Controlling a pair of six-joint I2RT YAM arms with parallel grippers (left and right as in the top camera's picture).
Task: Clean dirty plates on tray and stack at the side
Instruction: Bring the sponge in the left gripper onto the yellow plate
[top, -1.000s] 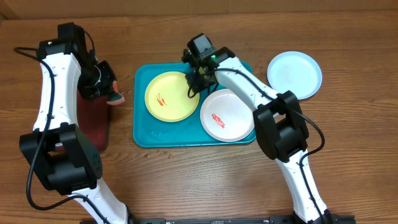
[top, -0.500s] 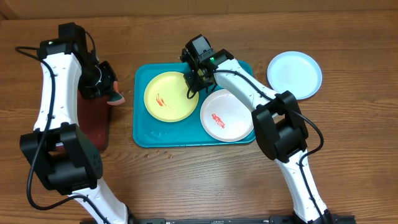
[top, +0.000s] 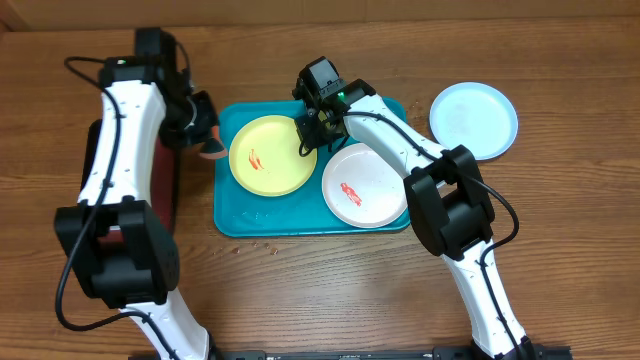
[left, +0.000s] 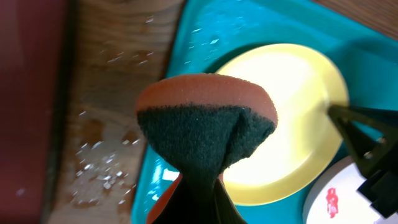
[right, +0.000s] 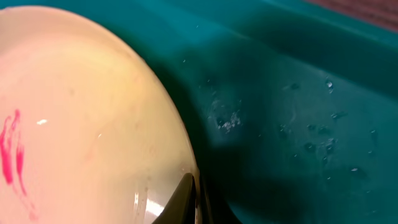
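The red smear is still stuck to the yellow-green plate, so next my left gripper brings the orange sponge onto the plate to scrub it.
The turquoise tray holds the yellow-green plate with a red smear on its left half and the white plate with a red smear. The light blue plate lies on the table to the right of the tray. My right gripper is shut on the yellow-green plate's right rim. My left gripper is shut on an orange sponge with a dark scrub face, held just above the tray's left edge beside the yellow-green plate.
A dark red tray lies on the table left of the turquoise tray, under my left arm. Small crumbs and droplets speckle the wood between the two trays.
My left arm has swung right from over the dark red tray, bringing the sponge to the turquoise tray's left edge. The right gripper has stayed on the yellow-green plate's rim.
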